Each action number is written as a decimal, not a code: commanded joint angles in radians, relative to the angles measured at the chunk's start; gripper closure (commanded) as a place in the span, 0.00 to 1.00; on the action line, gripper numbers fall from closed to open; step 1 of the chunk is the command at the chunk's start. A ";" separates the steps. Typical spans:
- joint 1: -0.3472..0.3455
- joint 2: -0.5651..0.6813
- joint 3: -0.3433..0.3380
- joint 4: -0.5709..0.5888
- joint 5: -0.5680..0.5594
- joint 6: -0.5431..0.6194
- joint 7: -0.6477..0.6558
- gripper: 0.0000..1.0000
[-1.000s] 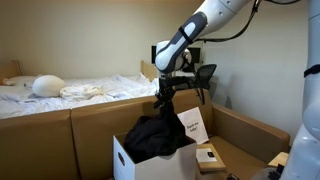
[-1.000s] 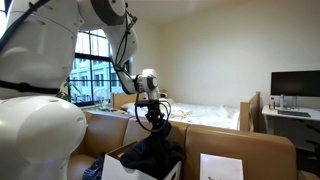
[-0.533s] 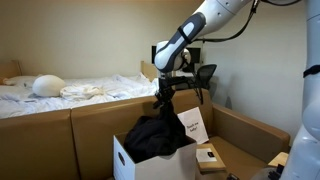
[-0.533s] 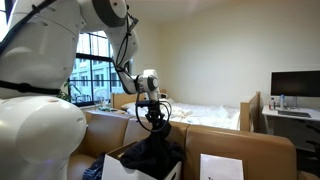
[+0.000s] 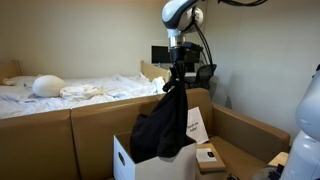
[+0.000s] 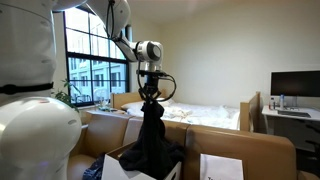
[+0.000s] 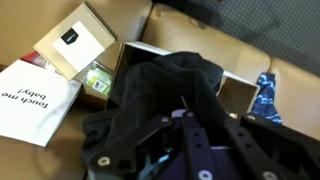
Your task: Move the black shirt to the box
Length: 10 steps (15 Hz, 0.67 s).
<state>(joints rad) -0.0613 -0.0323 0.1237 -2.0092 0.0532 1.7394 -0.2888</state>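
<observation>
The black shirt hangs stretched (image 5: 176,103) above the box, its lower end bunched inside. Next, I lower my gripper into the white box before opening my fingers.
The black shirt (image 5: 163,120) hangs stretched from my gripper (image 5: 177,72), its lower end bunched in the open white box (image 5: 122,160). In both exterior views the gripper is raised high above the box and shut on the shirt's top; it shows too in the exterior view with the window, where the gripper (image 6: 150,94) holds the shirt (image 6: 151,135) over the box (image 6: 112,166). In the wrist view the gripper (image 7: 183,113) pinches the shirt (image 7: 170,90), and the box rim (image 7: 238,96) shows below it.
The box stands on a brown couch (image 5: 90,125). A white booklet (image 7: 30,95), a card (image 5: 196,126) and a small box (image 5: 208,155) lie beside it. A bed (image 5: 60,90) is behind, a monitor (image 6: 295,85) at one side, and blue cloth (image 7: 265,100) is next to the box.
My gripper has risen well above the box, still shut on the shirt. The shirt was heaped in the box; now it hangs stretched upward.
</observation>
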 commanded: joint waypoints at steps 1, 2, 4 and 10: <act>0.030 -0.022 -0.061 0.083 -0.020 -0.278 -0.117 0.96; 0.036 -0.014 -0.070 0.121 -0.040 -0.360 -0.145 0.96; 0.045 -0.017 -0.077 0.083 -0.018 -0.288 -0.104 0.94; 0.045 -0.010 -0.085 0.091 -0.010 -0.298 -0.117 0.96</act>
<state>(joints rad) -0.0333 -0.0414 0.0633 -1.9125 0.0322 1.4268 -0.4027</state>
